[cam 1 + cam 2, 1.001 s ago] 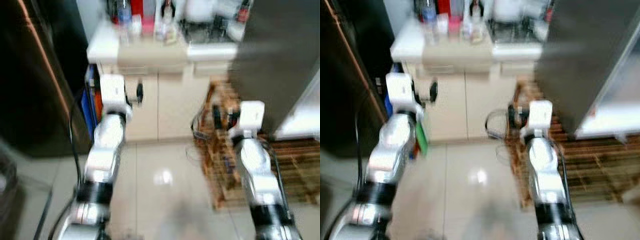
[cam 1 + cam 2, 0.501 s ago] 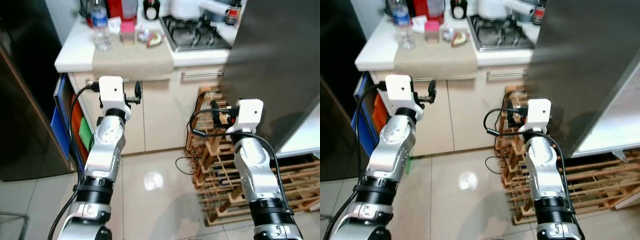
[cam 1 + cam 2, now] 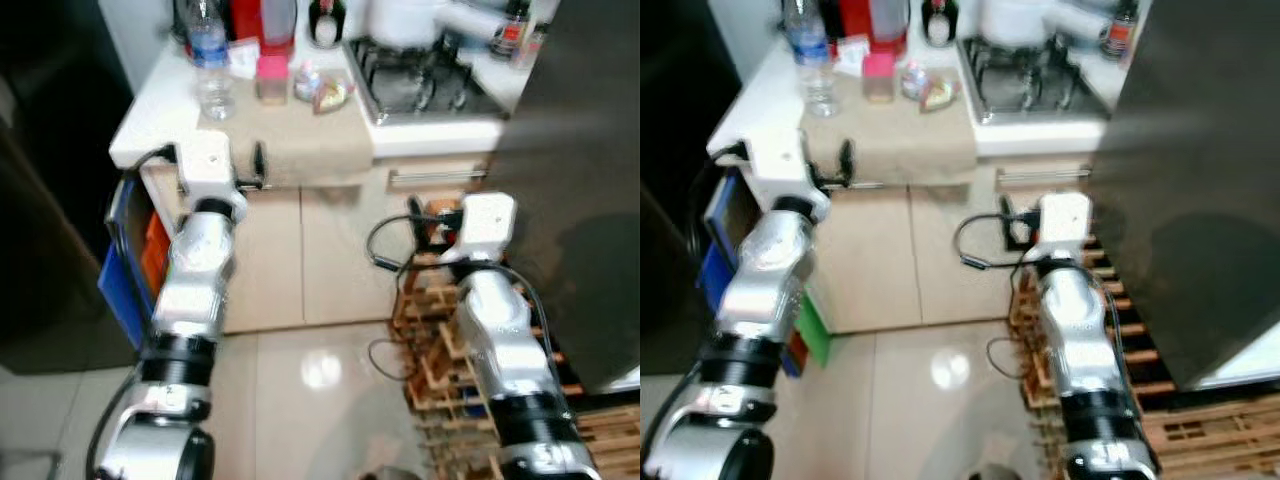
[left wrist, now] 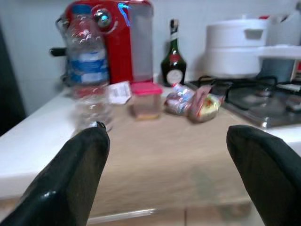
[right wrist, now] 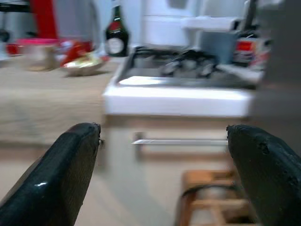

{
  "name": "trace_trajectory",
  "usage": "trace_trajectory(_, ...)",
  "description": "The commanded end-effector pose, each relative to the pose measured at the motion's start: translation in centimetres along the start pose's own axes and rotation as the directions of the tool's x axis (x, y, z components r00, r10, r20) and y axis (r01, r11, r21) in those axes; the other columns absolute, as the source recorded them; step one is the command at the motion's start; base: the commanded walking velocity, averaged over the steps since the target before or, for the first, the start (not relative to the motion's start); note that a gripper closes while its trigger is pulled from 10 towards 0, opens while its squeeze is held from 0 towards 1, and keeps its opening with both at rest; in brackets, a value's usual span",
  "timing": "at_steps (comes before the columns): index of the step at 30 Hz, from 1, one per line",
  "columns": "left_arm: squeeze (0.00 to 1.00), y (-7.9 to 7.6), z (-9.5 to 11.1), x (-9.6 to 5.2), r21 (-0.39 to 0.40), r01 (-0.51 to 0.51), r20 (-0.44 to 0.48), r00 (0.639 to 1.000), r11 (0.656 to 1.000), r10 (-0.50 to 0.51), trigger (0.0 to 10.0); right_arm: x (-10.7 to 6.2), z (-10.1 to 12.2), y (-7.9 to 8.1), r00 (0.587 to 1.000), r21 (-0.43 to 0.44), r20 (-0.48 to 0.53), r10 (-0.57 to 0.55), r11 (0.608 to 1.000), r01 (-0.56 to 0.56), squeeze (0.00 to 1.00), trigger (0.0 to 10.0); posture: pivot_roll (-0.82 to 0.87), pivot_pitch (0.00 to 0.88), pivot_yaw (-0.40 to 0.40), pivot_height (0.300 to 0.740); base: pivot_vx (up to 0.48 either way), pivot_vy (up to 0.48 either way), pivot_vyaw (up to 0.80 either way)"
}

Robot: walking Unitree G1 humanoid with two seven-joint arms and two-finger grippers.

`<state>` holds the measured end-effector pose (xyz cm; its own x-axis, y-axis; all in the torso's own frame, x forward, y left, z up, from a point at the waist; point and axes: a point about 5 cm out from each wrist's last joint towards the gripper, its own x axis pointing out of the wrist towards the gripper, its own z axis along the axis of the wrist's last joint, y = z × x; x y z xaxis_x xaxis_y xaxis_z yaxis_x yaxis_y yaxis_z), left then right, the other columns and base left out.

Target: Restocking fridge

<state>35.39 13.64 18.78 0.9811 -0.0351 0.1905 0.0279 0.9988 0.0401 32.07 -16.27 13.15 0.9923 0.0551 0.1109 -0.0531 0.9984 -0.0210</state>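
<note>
I expect the water bottle (image 3: 210, 58) to pinch in at its blue label when I lift it, because the red appliance can be seen through the clear upper walls (image 4: 86, 36).
A clear water bottle (image 4: 89, 80) with a blue label stands on the beige counter (image 3: 300, 150). Beside it are a pink-lidded container (image 4: 146, 100) and some snack packets (image 4: 195, 102). My left gripper (image 4: 164, 179) is open and level with the counter's front edge, facing these items from a short way off. My right gripper (image 5: 162, 179) is open too. It is held lower, in front of the cupboard below the gas stove (image 5: 188, 66). A grey fridge door (image 3: 580, 180) stands at the right.
At the back of the counter are a red appliance (image 4: 122, 42), a dark bottle (image 4: 174, 59) and a white pot (image 4: 235, 44). A wooden rack (image 3: 440, 330) with cables sits on the floor at the right. Upright blue and orange boards (image 3: 125, 270) and a dark cabinet (image 3: 50, 200) stand at the left.
The whole view has shifted and the counter looks nearer. Both grippers sit higher against the cupboard front, the left one now at the counter's edge. Both stay open.
</note>
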Motion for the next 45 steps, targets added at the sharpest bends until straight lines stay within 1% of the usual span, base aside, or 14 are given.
trace_trajectory(1,0.0,0.7,0.5,0.2,0.004,-0.017,0.018,1.0,1.0,0.017,10.0,0.3,0.5,0.9,0.999,0.01,0.027,0.023,1.0,-0.023,0.0,10.0,-0.02,0.0,0.013,0.74,0.48,0.0,0.0)
trace_trajectory(13,0.0,1.1,3.1,0.4,0.047,-0.072,0.128,0.99,0.996,0.065,10.0,0.2,0.9,1.0,0.999,0.007,0.041,0.035,0.999,-0.035,0.0,10.0,-0.02,0.0,0.011,0.74,0.48,0.0,0.0)
trace_trajectory(17,0.0,1.6,5.6,0.4,0.046,-0.118,0.216,0.971,0.992,0.105,10.0,0.1,1.5,1.7,0.994,-0.001,0.076,0.076,0.997,-0.076,0.0,10.0,-0.02,0.0,0.011,0.74,0.48,0.0,0.17)
trace_trajectory(21,0.0,1.5,6.8,0.5,0.047,-0.119,0.261,0.96,0.992,0.103,10.0,0.1,1.6,1.7,0.995,-0.007,0.07,0.071,0.997,-0.071,0.0,10.0,-0.02,0.0,0.009,0.74,0.48,0.0,0.35)
trace_trajectory(23,0.0,1.2,10.7,1.1,0.088,-0.132,0.374,0.923,0.987,0.09,10.0,0.1,2.1,1.5,0.994,-0.01,0.086,0.066,0.998,-0.065,0.0,10.0,-0.02,0.0,0.001,0.74,0.0,0.0,0.0)
trace_trajectory(24,0.0,0.5,13.8,1.7,0.12,-0.091,0.449,0.893,0.989,0.028,10.0,0.1,2.7,1.3,0.992,-0.017,0.106,0.063,0.998,-0.061,0.0,10.0,-0.02,0.0,-0.004,0.74,0.0,0.0,0.0)
trace_trajectory(28,0.0,-0.1,16.5,2.2,0.118,-0.036,0.505,0.862,0.992,-0.029,10.0,0.2,3.3,1.2,0.99,-0.023,0.13,0.058,0.998,-0.056,0.0,10.0,-0.02,0.0,-0.005,0.74,0.0,0.0,0.0)
trace_trajectory(31,0.0,-0.5,17.3,3.2,0.13,-0.004,0.489,0.87,0.991,-0.06,10.0,0.2,3.6,1.1,0.989,-0.023,0.137,0.055,0.998,-0.052,0.0,10.0,-0.02,0.0,-0.005,0.74,0.0,0.0,0.0)
trace_trajectory(32,0.0,-0.9,17.2,4.6,0.145,0.026,0.434,0.897,0.989,-0.088,10.0,0.3,3.7,1.1,0.989,-0.021,0.141,0.051,0.999,-0.049,0.0,10.0,-0.02,0.0,0.002,0.74,0.0,0.0,0.0)
trace_trajectory(33,0.0,-1.0,16.9,5.0,0.14,0.04,0.408,0.908,0.989,-0.095,10.0,0.3,3.7,1.1,0.989,-0.02,0.141,0.05,0.999,-0.048,0.0,10.0,-0.03,0.0,0.003,0.74,0.0,0.0,0.0)
trace_trajectory(36,0.0,-0.9,16.6,5.5,0.13,0.047,0.374,0.923,0.99,-0.093,10.0,0.3,3.7,1.2,0.989,-0.019,0.141,0.049,0.999,-0.047,0.0,10.0,-0.03,0.0,0.003,0.74,0.0,0.0,0.0)
trace_trajectory(38,0.0,-0.6,15.2,7.1,0.083,0.053,0.266,0.961,0.995,-0.073,10.0,0.1,3.7,1.3,0.989,-0.017,0.139,0.051,0.999,-0.049,0.0,10.0,-0.04,0.0,0.009,0.74,0.0,0.0,0.0)
trace_trajectory(40,0.0,0.0,14.3,8.0,0.036,0.03,0.196,0.98,0.999,-0.037,10.0,-0.2,3.7,1.4,0.989,-0.017,0.135,0.053,0.999,-0.051,0.0,10.0,-0.05,0.0,0.013,0.74,0.0,0.0,0.0)
trace_trajectory(45,0.0,0.2,14.6,8.7,0.04,0.0,0.196,0.981,0.999,-0.007,10.0,-1.3,3.3,0.7,0.993,-0.029,0.115,0.03,0.999,-0.027,0.0,10.0,-0.09,0.0,0.021,0.74,0.0,0.0,0.0)
